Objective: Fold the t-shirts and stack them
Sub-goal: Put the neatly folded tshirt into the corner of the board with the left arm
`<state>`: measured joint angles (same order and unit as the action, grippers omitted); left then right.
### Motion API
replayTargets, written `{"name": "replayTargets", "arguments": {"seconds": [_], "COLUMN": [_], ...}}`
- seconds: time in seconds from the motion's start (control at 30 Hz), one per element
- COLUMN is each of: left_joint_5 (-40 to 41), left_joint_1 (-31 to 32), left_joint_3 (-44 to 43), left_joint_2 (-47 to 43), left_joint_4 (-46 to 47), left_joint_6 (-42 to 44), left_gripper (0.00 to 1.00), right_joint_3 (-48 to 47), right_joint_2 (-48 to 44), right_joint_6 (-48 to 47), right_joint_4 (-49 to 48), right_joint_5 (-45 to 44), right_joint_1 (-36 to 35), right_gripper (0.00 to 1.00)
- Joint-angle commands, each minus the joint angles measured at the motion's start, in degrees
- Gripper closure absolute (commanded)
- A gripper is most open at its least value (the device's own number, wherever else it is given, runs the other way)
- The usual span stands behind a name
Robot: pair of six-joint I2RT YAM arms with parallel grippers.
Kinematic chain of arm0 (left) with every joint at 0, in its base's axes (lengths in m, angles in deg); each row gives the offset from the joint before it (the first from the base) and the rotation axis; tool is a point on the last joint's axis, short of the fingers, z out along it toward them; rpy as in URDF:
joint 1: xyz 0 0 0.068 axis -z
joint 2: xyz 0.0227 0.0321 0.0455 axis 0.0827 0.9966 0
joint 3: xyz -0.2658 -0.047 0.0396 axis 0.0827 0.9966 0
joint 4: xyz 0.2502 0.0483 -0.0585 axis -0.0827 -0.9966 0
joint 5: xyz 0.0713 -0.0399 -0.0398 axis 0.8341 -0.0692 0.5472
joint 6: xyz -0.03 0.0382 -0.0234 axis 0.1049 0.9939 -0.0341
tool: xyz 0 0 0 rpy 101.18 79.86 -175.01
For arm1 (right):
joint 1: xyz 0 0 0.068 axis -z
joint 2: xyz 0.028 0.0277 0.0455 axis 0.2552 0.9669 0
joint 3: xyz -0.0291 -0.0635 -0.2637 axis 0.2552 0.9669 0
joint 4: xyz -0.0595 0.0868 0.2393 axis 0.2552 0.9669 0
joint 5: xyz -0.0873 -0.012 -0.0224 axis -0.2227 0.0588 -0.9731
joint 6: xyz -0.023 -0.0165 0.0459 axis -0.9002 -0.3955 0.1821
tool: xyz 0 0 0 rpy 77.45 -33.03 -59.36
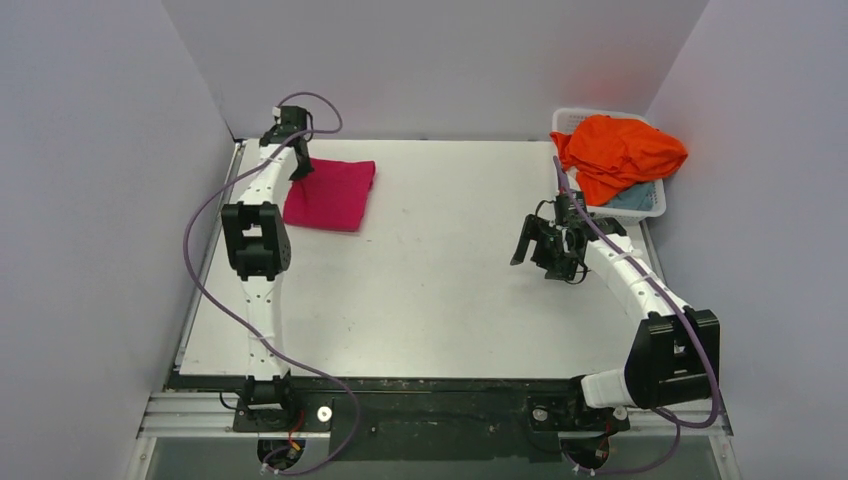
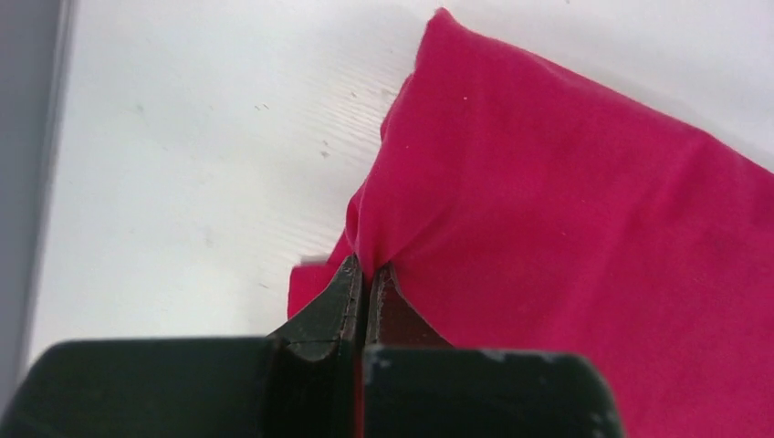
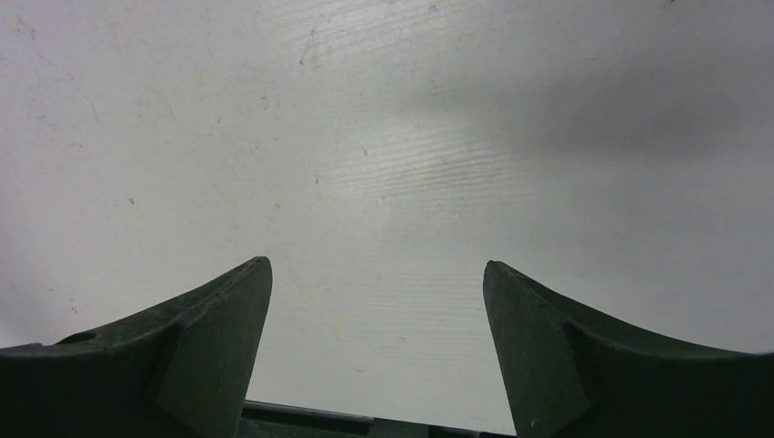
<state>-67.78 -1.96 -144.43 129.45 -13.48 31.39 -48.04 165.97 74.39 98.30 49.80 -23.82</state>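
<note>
I should go on pulling the pink t-shirt folded flat (image 1: 332, 196) with my left gripper, as its pinched edge faces the open table corner (image 1: 250, 156), before I let go of it there.
A magenta-pink t-shirt (image 1: 332, 194) lies folded into a rectangle at the table's far left. My left gripper (image 1: 301, 170) is at its far left edge, shut on a pinch of the pink cloth (image 2: 566, 210); in the left wrist view the jaws (image 2: 368, 271) meet with the fabric bunched between them. A bright orange t-shirt (image 1: 618, 152) is heaped in the white basket (image 1: 652, 208) at the far right, over a pale blue-grey shirt (image 1: 632, 198). My right gripper (image 1: 545, 246) hangs open and empty above bare table (image 3: 383, 182), left of the basket.
Grey walls enclose the table on the left, back and right. The white basket sits in the far right corner. Purple cables loop off both arms. A black rail runs along the near edge (image 1: 420, 385).
</note>
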Motion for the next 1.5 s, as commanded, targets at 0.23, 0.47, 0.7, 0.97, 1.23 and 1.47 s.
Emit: {"name": "replayTargets", "arguments": {"seconds": [0.23, 0.47, 0.7, 0.97, 1.23, 1.47], "left_joint_5": [-10.1, -16.7, -18.7, -19.2, -13.6, 4.0], "left_joint_1": [-10.4, -15.0, -17.3, -18.6, -16.0, -10.3], "left_joint_3": [-22.9, -27.7, -30.0, -29.6, -26.7, -26.6], "left_joint_2": [9.1, 13.1, 15.0, 14.8, 10.3, -2.5], "left_joint_4": [-5.2, -6.2, -3.7, -3.1, -3.1, -0.9], "left_joint_6": [10.8, 8.1, 6.4, 4.3, 7.4, 13.6], "left_gripper": [1.0, 1.0, 1.0, 1.0, 0.43, 0.17], "right_joint_3": [-1.4, -1.2, -0.8, -1.1, -1.9, -2.7], "right_joint_2": [4.2, 5.2, 4.6, 5.3, 4.6, 1.6], "right_joint_6": [-0.9, -0.5, -0.2, 0.4, 1.1, 2.1], "right_joint_4": [3.3, 3.6, 4.2, 4.4, 4.9, 5.4], "right_joint_5": [2.0, 2.5, 1.9, 1.9, 1.2, 0.4], "right_joint_1": [2.5, 3.4, 3.9, 4.1, 4.1, 4.1], "right_gripper": [0.2, 0.2, 0.2, 0.2, 0.19, 0.18]}}
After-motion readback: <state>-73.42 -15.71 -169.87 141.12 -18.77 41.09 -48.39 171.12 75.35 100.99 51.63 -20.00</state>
